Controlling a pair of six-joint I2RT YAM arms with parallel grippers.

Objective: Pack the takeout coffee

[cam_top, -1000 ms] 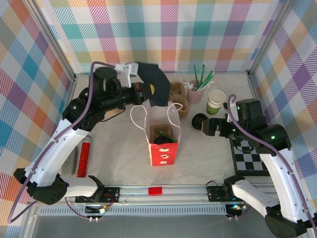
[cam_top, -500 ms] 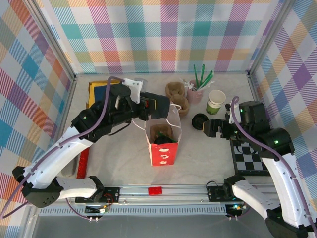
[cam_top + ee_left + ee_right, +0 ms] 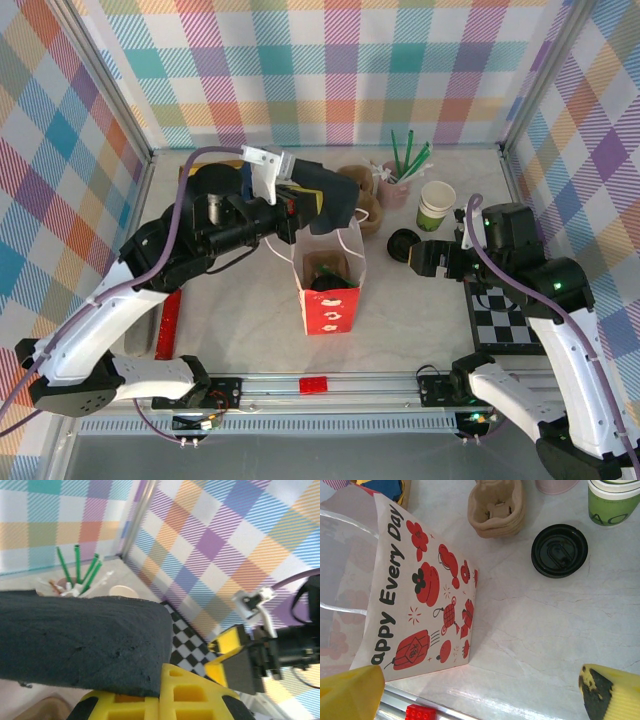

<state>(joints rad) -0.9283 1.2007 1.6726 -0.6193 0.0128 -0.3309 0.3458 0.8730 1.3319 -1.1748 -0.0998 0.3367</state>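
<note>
I am holding the sheet in my left gripper (image 3: 338, 196), and it sticks out past the bag's back edge. I should pull the sheet back over the bag's opening (image 3: 328, 252) before I lower it in.
A white paper bag (image 3: 330, 290) printed with red motifs stands open mid-table. Inside it a dark-green cup with a dark top, the takeout coffee (image 3: 335, 282), sits in a brown carrier. My left gripper (image 3: 305, 205) hangs over the bag's back edge, shut on a dark blue-grey felt-like sheet (image 3: 335, 198). In the left wrist view the sheet (image 3: 80, 645) is pinched above the yellow fingers (image 3: 200, 695). My right gripper (image 3: 418, 255) stands open to the right of the bag (image 3: 420, 590), nothing between its yellow fingertips (image 3: 350, 692).
A loose black lid (image 3: 559, 550) lies on the table beside an uncovered light-green cup (image 3: 436, 205). A pink cup of green straws (image 3: 395, 185) and stacked brown carriers (image 3: 495, 507) stand behind the bag. A checkerboard (image 3: 500, 310) lies right, a red tube (image 3: 168, 320) left.
My left arm has swung the dark sheet from high at the back down and rightward over the bag's rear edge. The right arm has stayed put.
</note>
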